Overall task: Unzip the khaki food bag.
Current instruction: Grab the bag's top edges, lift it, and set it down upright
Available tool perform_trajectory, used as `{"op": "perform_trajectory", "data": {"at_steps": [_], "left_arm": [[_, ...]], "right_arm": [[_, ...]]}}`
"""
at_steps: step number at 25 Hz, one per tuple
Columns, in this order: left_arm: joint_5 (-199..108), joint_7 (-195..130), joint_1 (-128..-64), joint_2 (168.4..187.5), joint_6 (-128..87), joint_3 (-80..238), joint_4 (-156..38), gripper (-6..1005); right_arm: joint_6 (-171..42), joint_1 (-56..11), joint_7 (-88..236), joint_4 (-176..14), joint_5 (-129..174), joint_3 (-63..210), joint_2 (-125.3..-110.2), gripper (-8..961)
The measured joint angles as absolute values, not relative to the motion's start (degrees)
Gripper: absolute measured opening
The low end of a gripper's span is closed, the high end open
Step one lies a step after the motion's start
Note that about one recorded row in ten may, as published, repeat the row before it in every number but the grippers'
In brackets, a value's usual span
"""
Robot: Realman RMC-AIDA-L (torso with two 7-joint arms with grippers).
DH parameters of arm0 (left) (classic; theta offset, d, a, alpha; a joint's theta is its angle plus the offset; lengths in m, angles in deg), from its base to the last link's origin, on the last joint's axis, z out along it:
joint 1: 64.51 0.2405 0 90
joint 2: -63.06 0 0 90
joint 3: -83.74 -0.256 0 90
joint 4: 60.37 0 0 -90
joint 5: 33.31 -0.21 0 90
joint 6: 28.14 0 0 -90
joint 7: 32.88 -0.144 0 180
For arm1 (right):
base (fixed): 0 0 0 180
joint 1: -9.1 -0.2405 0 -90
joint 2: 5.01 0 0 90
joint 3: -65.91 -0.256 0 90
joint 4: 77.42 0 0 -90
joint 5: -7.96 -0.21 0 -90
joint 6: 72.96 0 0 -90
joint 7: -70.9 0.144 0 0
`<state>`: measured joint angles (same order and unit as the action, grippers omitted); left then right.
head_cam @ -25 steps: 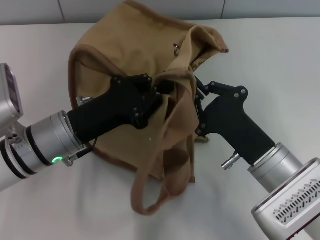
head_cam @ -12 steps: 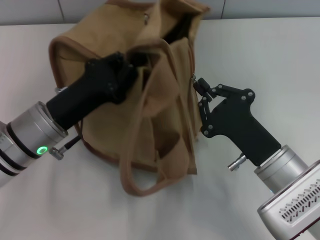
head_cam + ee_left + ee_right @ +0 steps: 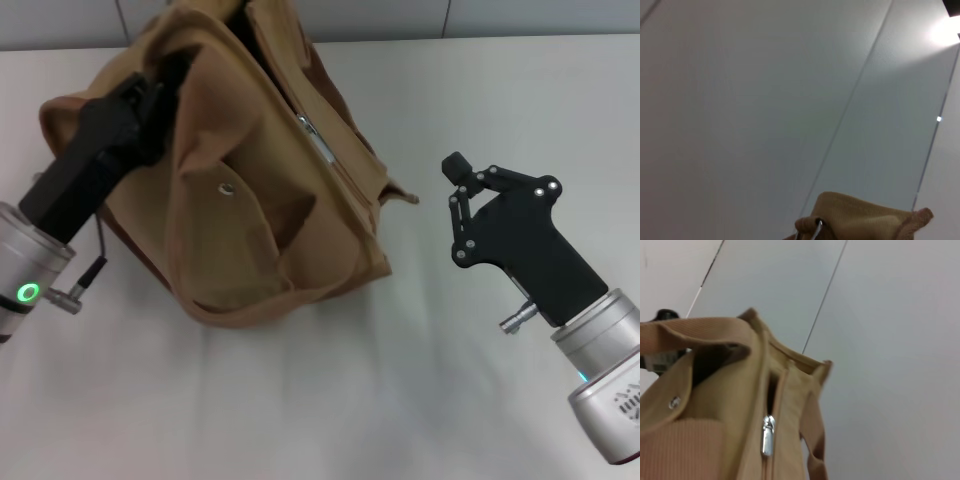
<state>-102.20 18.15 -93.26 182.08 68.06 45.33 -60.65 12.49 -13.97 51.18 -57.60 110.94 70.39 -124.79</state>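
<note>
My right gripper is well apart from the zipper pull (image 3: 317,139), so next my left gripper moves the tilted bag over toward my right gripper before the bag is unzipped.
The khaki food bag (image 3: 250,200) stands tilted at the left of the white table, with its front pocket and metal snap (image 3: 227,188) facing me. My left gripper (image 3: 150,92) is shut on the bag's upper left edge and holds it up. The silver zipper pull (image 3: 316,137) lies on the bag's right side; it also shows in the right wrist view (image 3: 768,435), with a dark gap in the zip above it. My right gripper (image 3: 455,168) is to the right of the bag, apart from it, with its fingers together and nothing in them.
The white table (image 3: 300,400) spreads out in front of and to the right of the bag. A grey panelled wall (image 3: 400,15) runs along the table's far edge. The left wrist view shows a bit of tan fabric (image 3: 865,215) against that wall.
My left gripper has pulled the bag to the left and back, turning it so that the front pocket shows. My right gripper has moved right, away from the bag's zip.
</note>
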Motion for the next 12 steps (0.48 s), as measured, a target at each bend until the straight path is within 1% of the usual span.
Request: {"op": "perform_trajectory", "data": {"at_steps": [5,12], "left_arm": [[-102.8,19.7,-92.2,181.98,68.4,45.6,-58.9,129],[-103.0,19.7,-93.2,182.19,68.5,41.5,-58.9,132]], "right_arm": [[12.7,-13.9,52.7,-58.2,111.1,70.5,-124.75,3],[13.9,-14.9,52.5,-57.7,111.9,71.0,-124.88,27]]}}
